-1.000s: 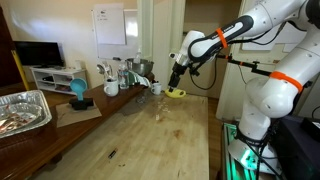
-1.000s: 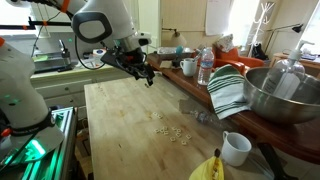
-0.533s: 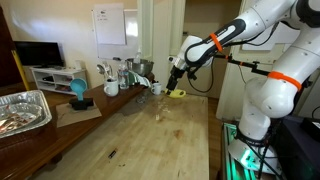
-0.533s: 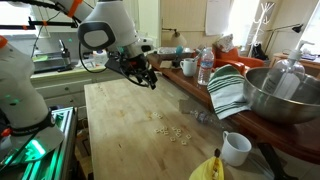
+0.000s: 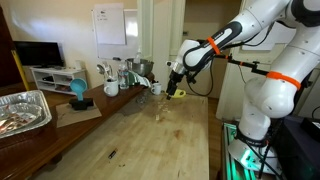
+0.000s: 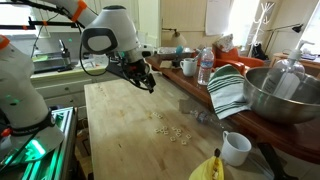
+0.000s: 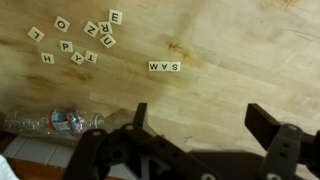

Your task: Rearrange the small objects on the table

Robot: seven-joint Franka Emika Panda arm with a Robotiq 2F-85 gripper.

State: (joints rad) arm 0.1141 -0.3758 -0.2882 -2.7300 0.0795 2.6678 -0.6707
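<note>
The short row of tiles (image 7: pixel 164 66) is clear of the cluster. I should keep moving my gripper down toward the row's S tile (image 7: pixel 175 66) until its fingers close there.
Small square letter tiles lie on the pale-wood table (image 7: pixel 230 60). In the wrist view a loose cluster (image 7: pixel 78 40) sits at the upper left, and a short row of three tiles (image 7: pixel 165 66) lies apart to its right. The tiles show as a small scatter in both exterior views (image 5: pixel 160 113) (image 6: pixel 170 130). My gripper (image 7: pixel 200 118) (image 5: pixel 175 88) (image 6: pixel 146 80) is open and empty, with its two dark fingers spread wide. It hovers high above the table and the tiles.
A clear plastic bottle (image 7: pixel 50 122) lies at the table's edge. A yellow banana-shaped pouch lies at the end of the table, beyond the tiles. The dark side bench holds a metal bowl (image 6: pixel 285 95), a striped towel (image 6: pixel 228 90), a bottle (image 6: pixel 205 68) and a white mug (image 6: pixel 236 148).
The gripper has dropped slightly over the table and stays open. The tiles have not moved.
</note>
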